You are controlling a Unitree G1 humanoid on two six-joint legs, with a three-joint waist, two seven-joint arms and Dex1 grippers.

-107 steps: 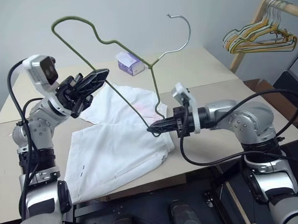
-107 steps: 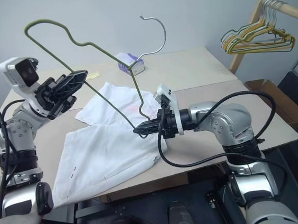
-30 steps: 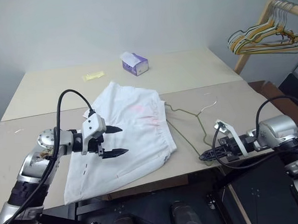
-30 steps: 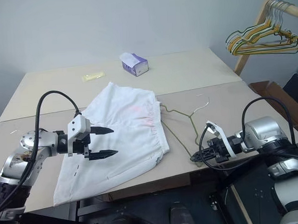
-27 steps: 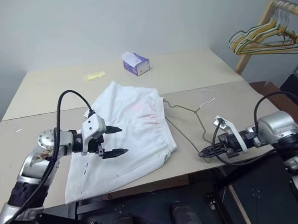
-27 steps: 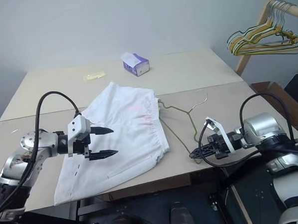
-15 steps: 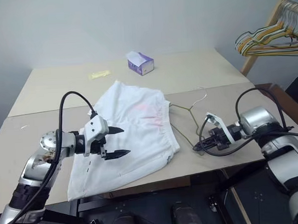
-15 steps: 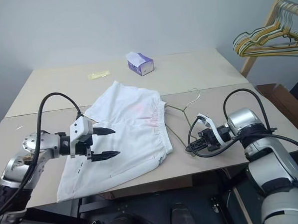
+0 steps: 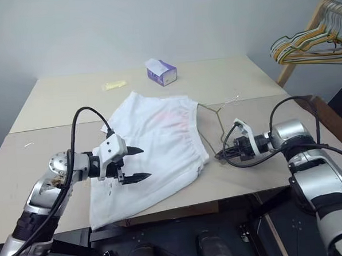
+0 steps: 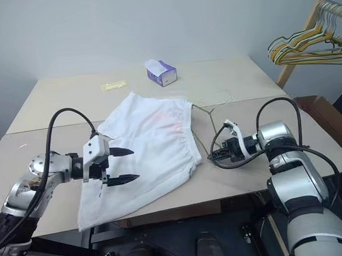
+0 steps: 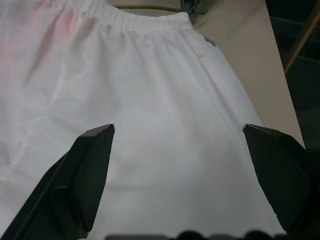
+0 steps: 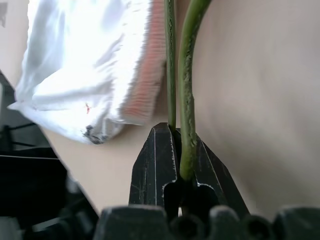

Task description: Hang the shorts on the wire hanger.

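Note:
The wire hanger (image 9: 220, 121) will come along inside the shorts when I lift the waistband's end, because the greenish wire goes out of sight at the gathered waistband (image 9: 198, 106).
The white shorts (image 9: 160, 143) lie flat on the table, with the gathered waistband facing my right arm. My left gripper (image 9: 135, 163) hovers open just above the shorts' lower part; in the left wrist view its black fingers (image 11: 85, 180) stand wide apart over the fabric (image 11: 160, 100). My right gripper (image 9: 221, 155) is shut on the thin wire hanger (image 9: 218, 122), low over the table beside the waistband. In the right wrist view the greenish wire (image 12: 186, 90) runs out from between the shut jaws. The hanger's far end is hidden at the waistband.
A purple-and-white tissue box (image 9: 161, 72) and a small yellow item (image 9: 114, 84) sit at the table's far side. A bunch of coloured hangers (image 9: 307, 40) hangs on a wooden rack at the right. The table's front edge (image 9: 181, 205) runs just below the shorts.
My right gripper has slid the hanger further into the shorts' waistband, and its far end is out of sight there. The left gripper has stayed open over the shorts.

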